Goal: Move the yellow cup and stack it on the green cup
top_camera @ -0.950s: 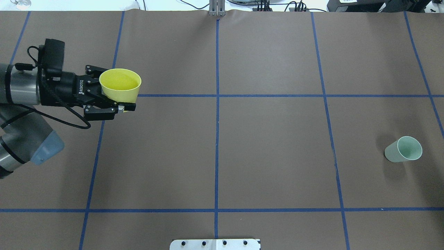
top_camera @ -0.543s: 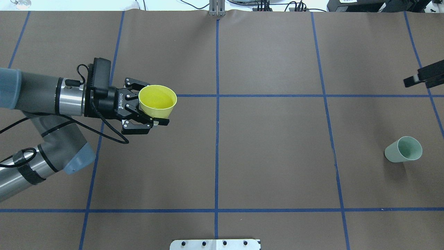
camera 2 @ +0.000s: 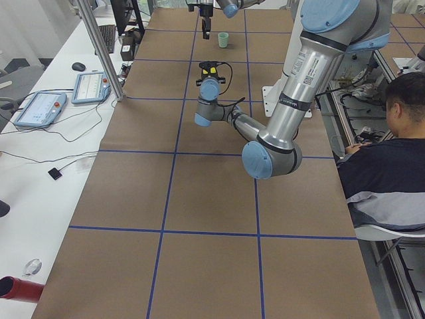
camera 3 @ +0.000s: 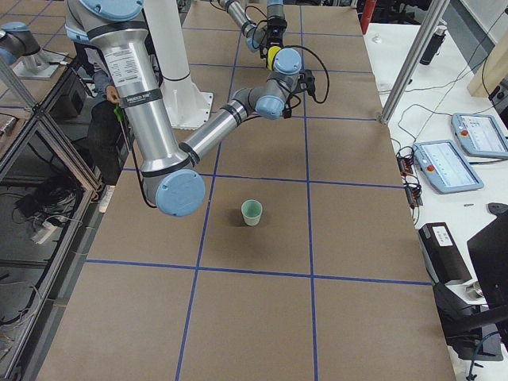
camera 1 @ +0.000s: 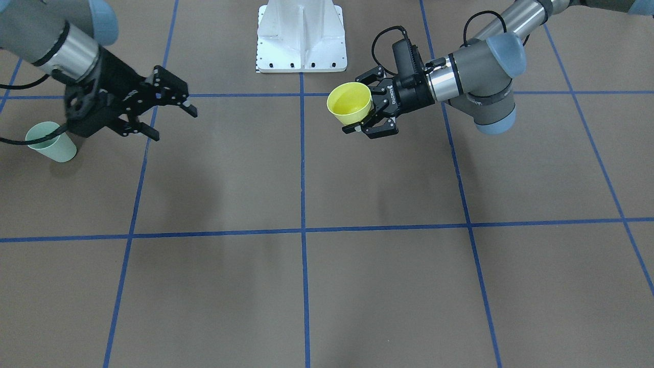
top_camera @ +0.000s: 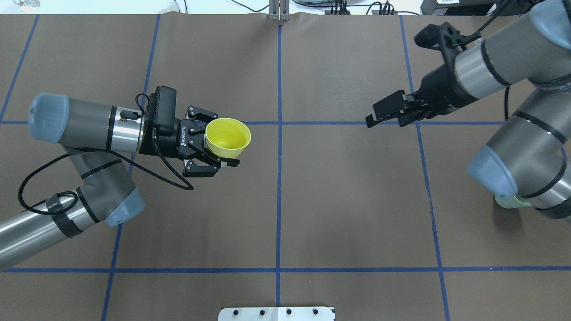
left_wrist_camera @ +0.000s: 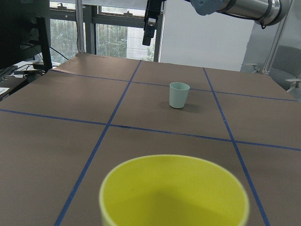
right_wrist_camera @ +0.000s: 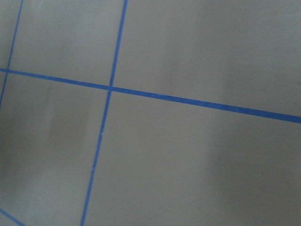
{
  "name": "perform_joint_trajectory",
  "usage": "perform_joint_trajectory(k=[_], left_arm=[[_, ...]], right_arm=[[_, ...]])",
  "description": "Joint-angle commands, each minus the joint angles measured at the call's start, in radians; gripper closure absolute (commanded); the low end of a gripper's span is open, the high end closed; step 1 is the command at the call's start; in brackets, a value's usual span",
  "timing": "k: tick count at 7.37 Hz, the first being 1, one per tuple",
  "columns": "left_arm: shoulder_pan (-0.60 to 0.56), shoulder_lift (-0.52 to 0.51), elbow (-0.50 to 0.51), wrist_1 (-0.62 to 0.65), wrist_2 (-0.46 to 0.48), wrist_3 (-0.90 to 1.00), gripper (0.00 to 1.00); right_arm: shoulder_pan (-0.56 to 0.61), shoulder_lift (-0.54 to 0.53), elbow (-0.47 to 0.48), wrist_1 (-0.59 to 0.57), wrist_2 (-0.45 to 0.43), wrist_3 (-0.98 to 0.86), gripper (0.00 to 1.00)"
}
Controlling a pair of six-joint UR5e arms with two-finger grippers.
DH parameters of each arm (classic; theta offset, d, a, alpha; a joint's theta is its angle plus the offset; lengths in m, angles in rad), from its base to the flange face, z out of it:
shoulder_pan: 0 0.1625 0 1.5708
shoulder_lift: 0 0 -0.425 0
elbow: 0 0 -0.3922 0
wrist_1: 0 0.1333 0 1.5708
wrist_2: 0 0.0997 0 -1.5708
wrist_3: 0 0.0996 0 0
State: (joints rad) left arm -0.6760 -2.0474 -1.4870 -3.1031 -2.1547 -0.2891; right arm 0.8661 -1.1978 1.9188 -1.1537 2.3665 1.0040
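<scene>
The yellow cup [camera 1: 350,104] should nest deep when the robot lowers it, with the part at its rim still showing, because the yellow cup's sides taper and the green cup's opening [camera 1: 42,131] faces upward.
My left gripper [top_camera: 221,139] is shut on the yellow cup [top_camera: 227,137], which it holds upright above the table just left of the centre line. In the front-facing view the same cup [camera 1: 350,102] sits in that gripper [camera 1: 358,105], and its rim [left_wrist_camera: 174,193] fills the bottom of the left wrist view. The green cup [camera 1: 51,143] stands upright at the robot's far right, also seen as green cup [left_wrist_camera: 178,95] and green cup [camera 3: 252,212]. From overhead only a sliver of the green cup [top_camera: 508,203] shows under the right arm's elbow. My right gripper [camera 1: 172,124] hangs open and empty in the air, pointing toward the centre.
The brown table cover is marked with a blue tape grid. A white base plate [camera 1: 301,36] lies at the robot's edge. A person [camera 2: 392,166] sits beside the table on the robot's side. Control tablets [camera 2: 40,106] lie on a side bench.
The left arm has carried the yellow cup rightward toward the centre line. The right arm has swung in from the right edge and now covers most of the green cup overhead.
</scene>
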Motion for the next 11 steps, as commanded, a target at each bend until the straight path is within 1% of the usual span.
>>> perform_joint_trajectory(k=[1,2,3,4,5,7,9,10,11], left_arm=[[0.007,-0.004,0.011,0.000,0.015,0.078,1.00],[0.010,-0.004,0.010,0.000,0.016,0.108,1.00],[0.018,-0.004,0.011,0.000,0.022,0.108,1.00],[0.036,-0.002,0.010,-0.003,0.062,0.110,1.00],[0.055,-0.002,0.011,-0.003,0.071,0.119,1.00],[0.064,0.006,0.010,-0.005,0.072,0.125,1.00],[0.069,0.009,0.010,-0.008,0.070,0.125,1.00],[0.069,0.009,0.010,-0.009,0.070,0.123,1.00],[0.069,0.007,0.010,-0.009,0.072,0.123,1.00]], right_arm=[[-0.122,0.096,-0.003,-0.057,-0.091,0.125,0.00],[-0.162,0.181,-0.003,-0.177,-0.111,0.177,0.00],[-0.209,0.234,-0.006,-0.243,-0.153,0.215,0.00],[-0.241,0.251,-0.004,-0.254,-0.183,0.220,0.00],[-0.265,0.291,-0.018,-0.257,-0.202,0.281,0.00],[-0.268,0.349,-0.058,-0.259,-0.208,0.317,0.01],[-0.268,0.368,-0.089,-0.258,-0.211,0.355,0.02],[-0.268,0.382,-0.112,-0.258,-0.223,0.407,0.03],[-0.274,0.389,-0.131,-0.258,-0.248,0.406,0.03]])
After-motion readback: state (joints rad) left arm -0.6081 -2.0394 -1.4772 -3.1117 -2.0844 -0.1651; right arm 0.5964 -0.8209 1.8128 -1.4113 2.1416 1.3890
